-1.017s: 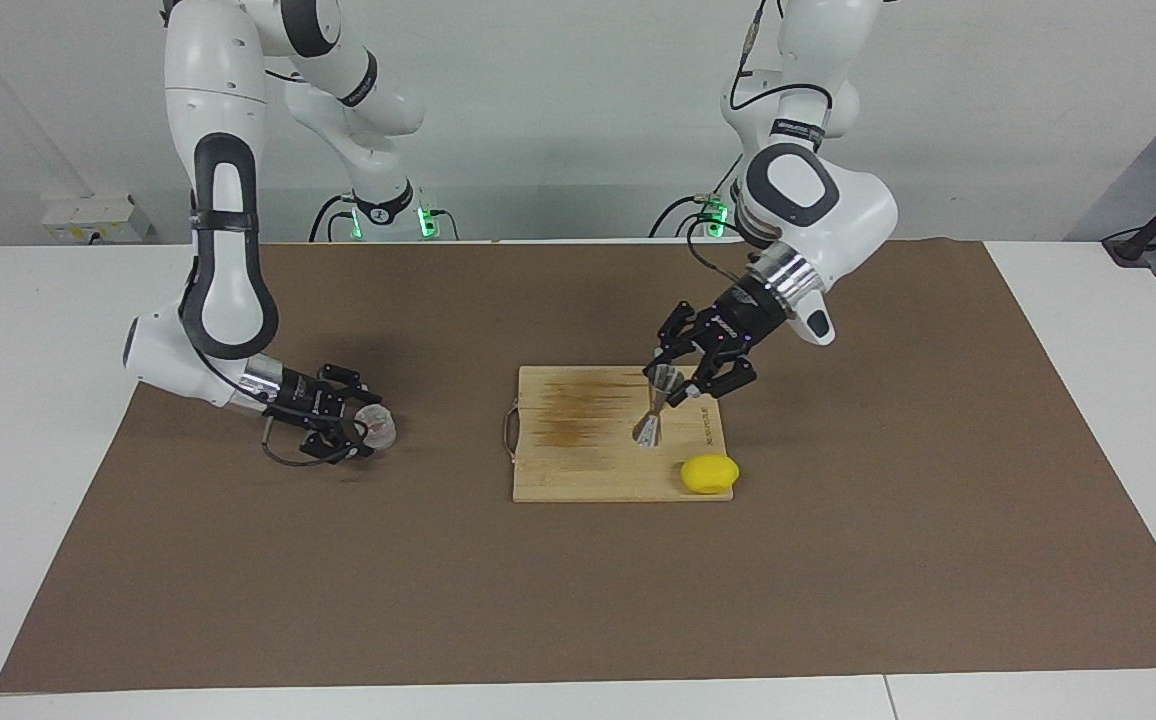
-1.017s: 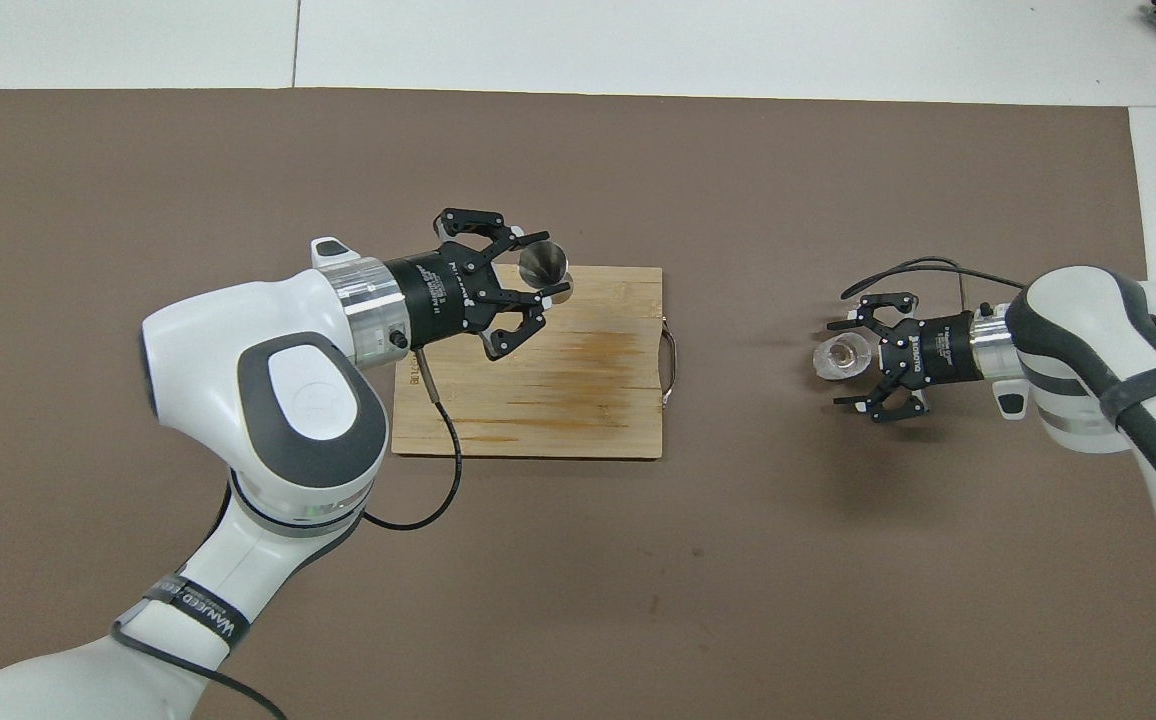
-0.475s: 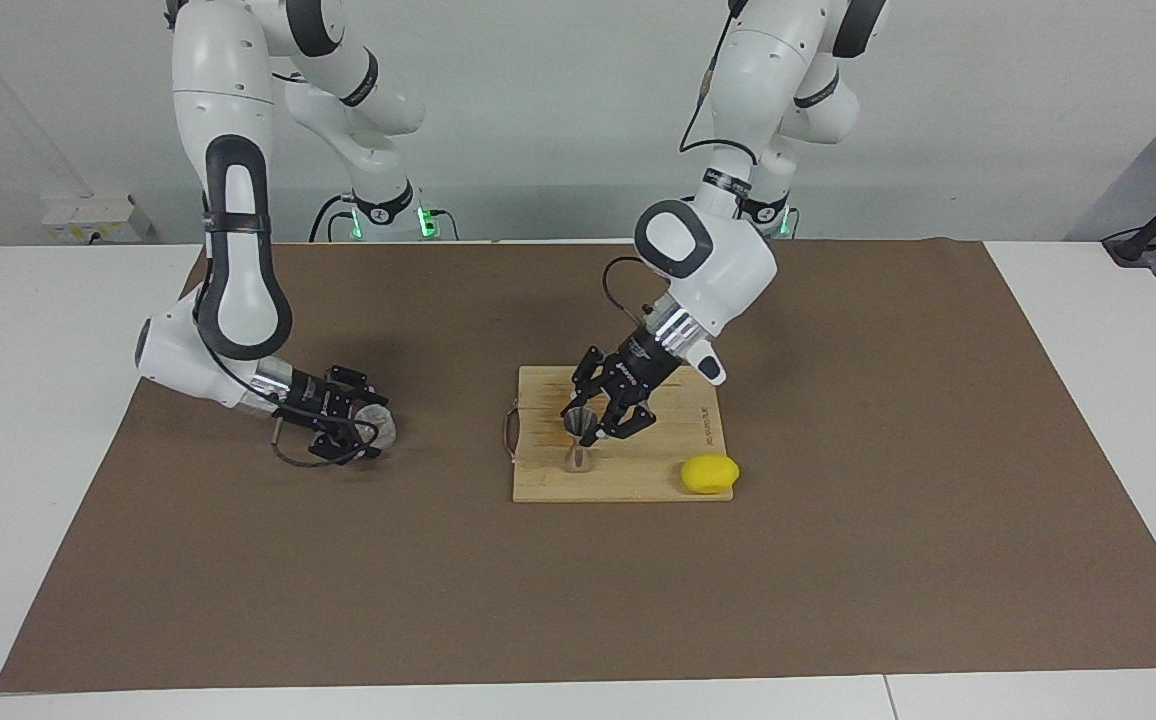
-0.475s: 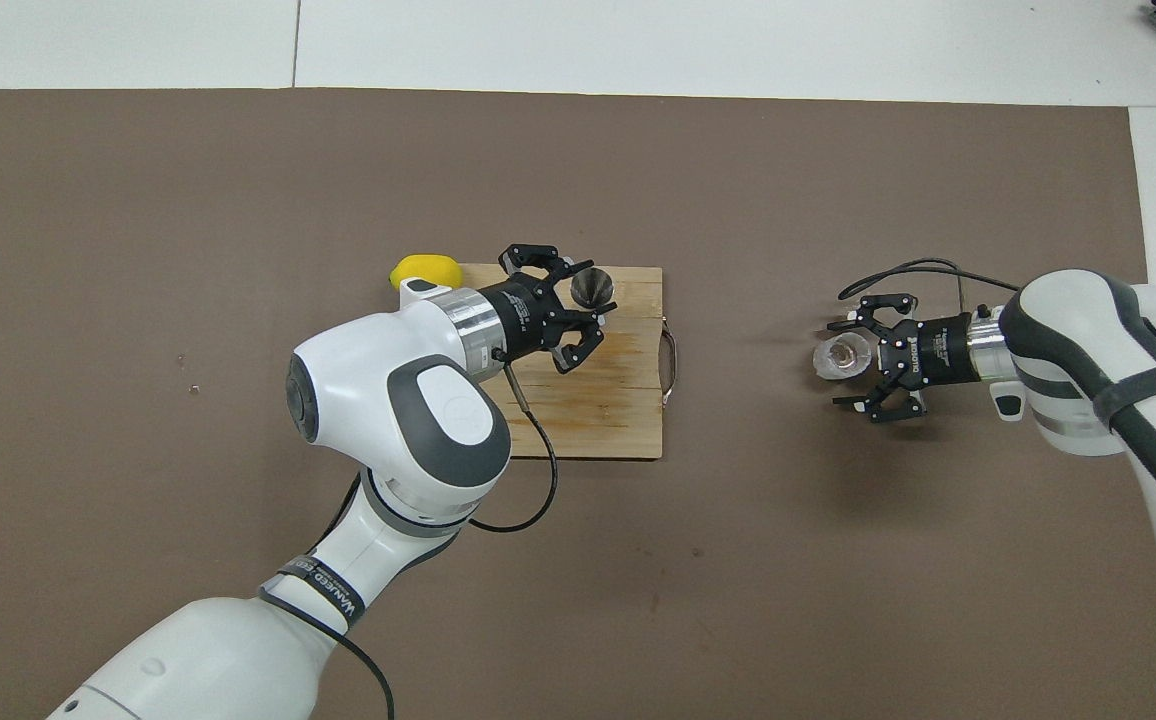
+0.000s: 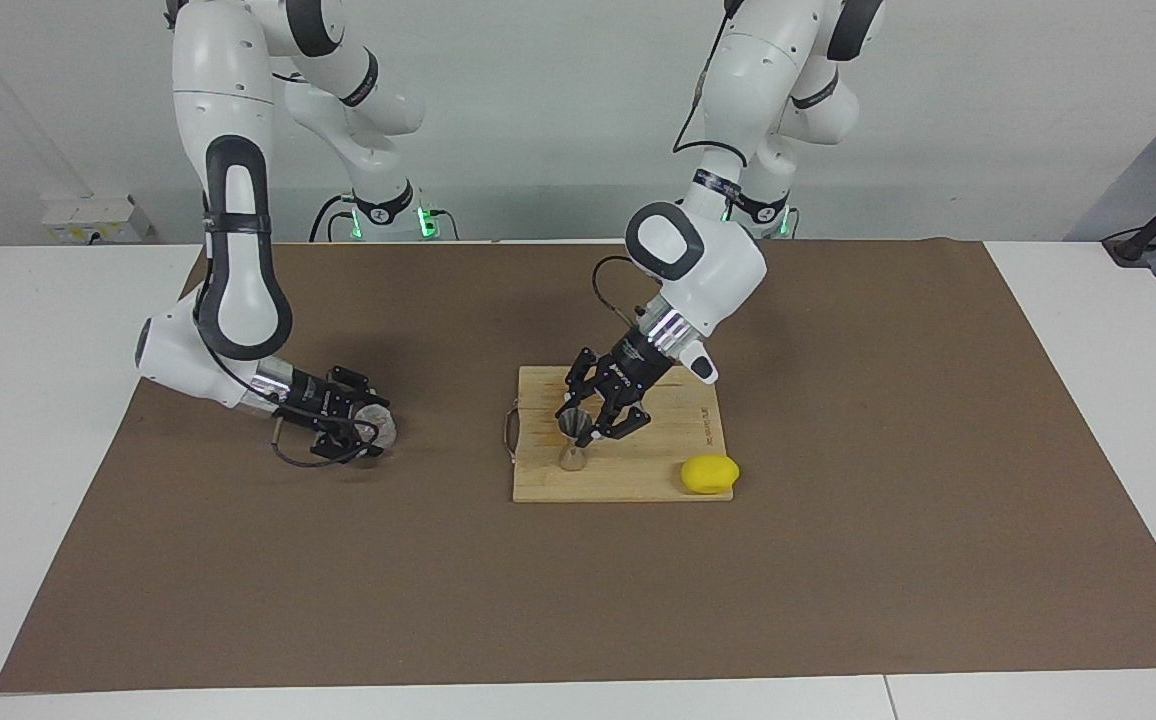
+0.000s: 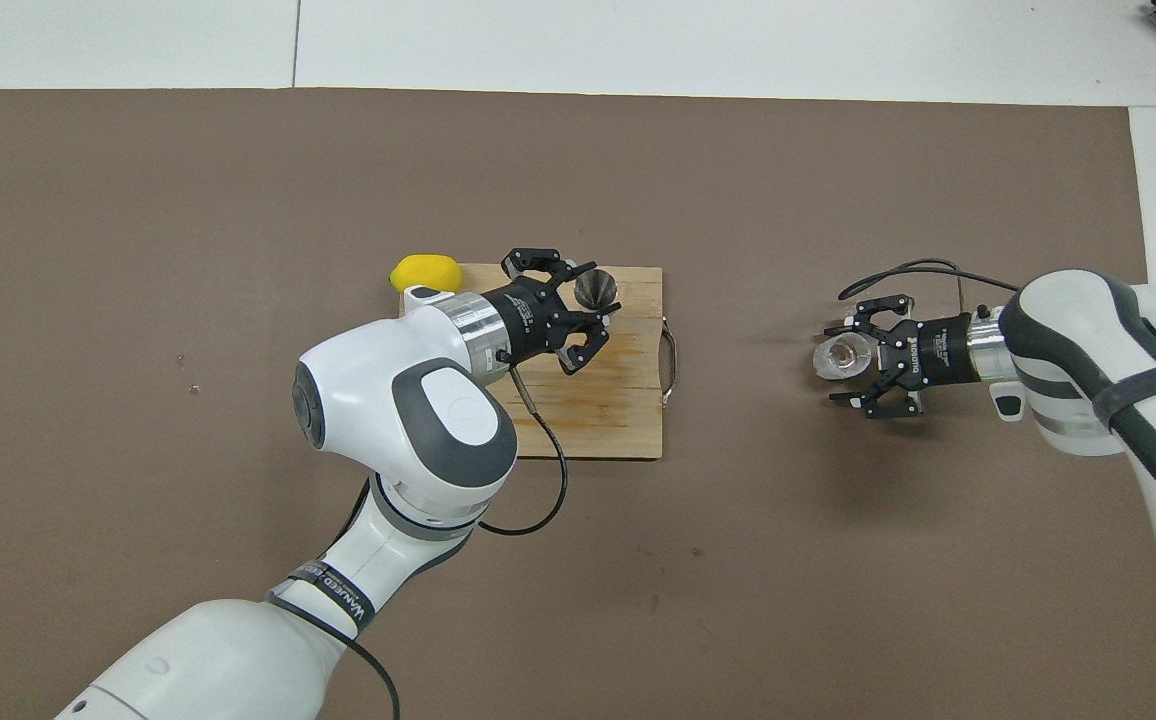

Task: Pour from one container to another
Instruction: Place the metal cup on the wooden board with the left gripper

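My left gripper's fingers are crowding the jigger's upper cone (image 6: 595,288). My left gripper should open and move away before my right gripper brings in the glass cup (image 6: 841,356).
The silver hourglass jigger (image 5: 574,440) stands upright on the wooden cutting board (image 5: 638,482), toward the end with the handle. My left gripper (image 5: 590,424) is shut on its upper cone; from above the jigger (image 6: 596,289) shows between the gripper's fingertips (image 6: 586,310). The clear ribbed glass cup (image 5: 377,427) sits on the brown mat toward the right arm's end. My right gripper (image 5: 366,432) lies low around it, one finger on each side, open. From above, the cup (image 6: 841,355) shows between the fingers of the right gripper (image 6: 831,366).
A yellow lemon (image 5: 709,473) lies at the board's corner away from the robots, toward the left arm's end; it also shows in the overhead view (image 6: 425,271). The board (image 6: 598,420) has a wire handle (image 6: 672,366). A brown mat (image 5: 838,560) covers the table.
My left gripper has carried the jigger across the board toward the handle end and lowered it, uncovering the lemon from above. My right gripper's fingers have narrowed slightly around the cup.
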Motion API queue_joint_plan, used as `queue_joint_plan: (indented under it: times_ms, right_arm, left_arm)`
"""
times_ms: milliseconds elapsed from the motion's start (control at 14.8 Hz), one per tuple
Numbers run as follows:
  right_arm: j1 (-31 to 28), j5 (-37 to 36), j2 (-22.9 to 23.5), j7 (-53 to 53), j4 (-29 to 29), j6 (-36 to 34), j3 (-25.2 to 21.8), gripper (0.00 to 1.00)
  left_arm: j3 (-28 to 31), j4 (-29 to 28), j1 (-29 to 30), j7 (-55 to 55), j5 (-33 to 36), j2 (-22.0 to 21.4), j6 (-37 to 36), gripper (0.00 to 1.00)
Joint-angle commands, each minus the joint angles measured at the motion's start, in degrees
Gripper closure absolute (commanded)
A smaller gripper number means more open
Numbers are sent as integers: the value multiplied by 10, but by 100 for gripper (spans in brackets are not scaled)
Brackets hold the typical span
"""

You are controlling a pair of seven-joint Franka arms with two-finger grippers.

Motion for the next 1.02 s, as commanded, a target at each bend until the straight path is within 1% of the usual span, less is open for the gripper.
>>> queue_joint_plan:
  times_ms: [0, 203, 339, 475, 542, 610, 678, 746, 949]
  right_arm:
    - [0, 16, -7, -15, -10, 12, 1, 31]
    - [1, 15, -8, -16, -8, 14, 1, 39]
    - [0, 9, -9, -21, -7, 13, 1, 48]
    - [0, 9, -14, -19, -6, 14, 1, 53]
    - [0, 9, -16, -17, -5, 14, 0, 54]
    - [0, 9, -20, -16, -3, 13, 0, 54]
    - [-1, 8, -27, -14, -3, 13, 0, 58]
    - [0, 8, -32, -10, -2, 13, 0, 60]
    - [8, -4, -45, 31, 11, 14, -1, 61]
  left_arm:
    - [5, 4, -16, 3, -4, 1, 22, 100]
    - [5, 3, -16, 15, -4, 1, 26, 100]
    - [5, 1, -22, 15, -4, 2, 35, 100]
    - [6, -3, -24, 15, -4, 2, 38, 100]
    - [7, -2, -24, 18, -3, 1, 38, 46]
    - [7, -2, -24, 21, -2, 1, 38, 0]
    - [7, -2, -23, 21, -2, 1, 37, 0]
    - [7, -1, -23, 21, -2, 1, 37, 0]
    - [7, 3, -24, 18, -1, -4, 34, 0]
